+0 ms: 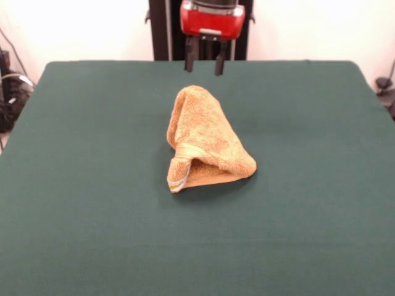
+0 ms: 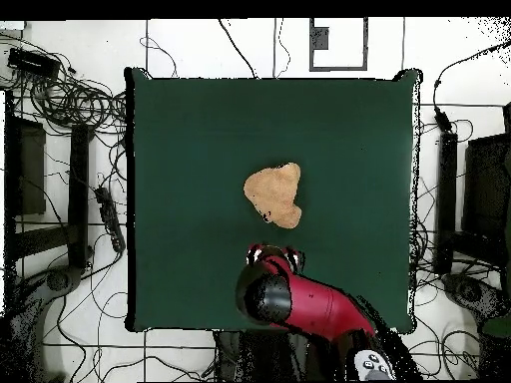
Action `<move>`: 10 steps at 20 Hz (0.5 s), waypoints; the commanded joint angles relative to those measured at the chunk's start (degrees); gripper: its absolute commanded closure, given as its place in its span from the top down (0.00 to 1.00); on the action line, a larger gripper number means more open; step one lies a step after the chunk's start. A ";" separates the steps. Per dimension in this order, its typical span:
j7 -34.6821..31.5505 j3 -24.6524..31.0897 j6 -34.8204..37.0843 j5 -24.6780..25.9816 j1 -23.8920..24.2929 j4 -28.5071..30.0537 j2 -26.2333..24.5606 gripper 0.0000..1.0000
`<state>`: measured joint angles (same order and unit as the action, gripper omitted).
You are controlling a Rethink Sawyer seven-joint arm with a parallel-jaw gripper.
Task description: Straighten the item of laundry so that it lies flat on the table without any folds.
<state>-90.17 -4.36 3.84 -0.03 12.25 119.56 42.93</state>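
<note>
A loose fold gapes [image 1: 201, 166] at the near edge of the orange-tan towel [image 1: 208, 131], so I expect the towel to sag and fall only partly open when I lift it.
The orange-tan towel [image 1: 204, 140] lies crumpled and folded over itself near the middle of the dark green table [image 1: 74, 185]. A woven border band and a bit of white show at its near left corner. In the overhead view the towel [image 2: 274, 194] is a small lump at the table's [image 2: 180, 150] centre. My gripper [image 1: 205, 63] hangs above the table's far edge, behind the towel and clear of it. Its two dark fingers stand apart and hold nothing. In the overhead view the red arm [image 2: 299, 299] covers the gripper.
Cables and dark equipment [image 2: 70, 110] lie on the floor around the table's sides. The robot's dark pedestal [image 1: 163, 28] stands behind the far edge.
</note>
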 commanded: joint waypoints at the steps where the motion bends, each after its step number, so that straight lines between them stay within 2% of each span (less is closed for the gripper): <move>1: -4.85 7.63 0.00 2.41 1.72 -6.21 -6.94 1.00; 6: -5.88 8.09 -4.51 3.91 2.64 -8.41 -10.78 1.00; 10: -5.40 9.43 -3.73 4.93 3.96 -10.50 -13.54 1.00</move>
<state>-90.17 -3.24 2.33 2.81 15.77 114.88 34.84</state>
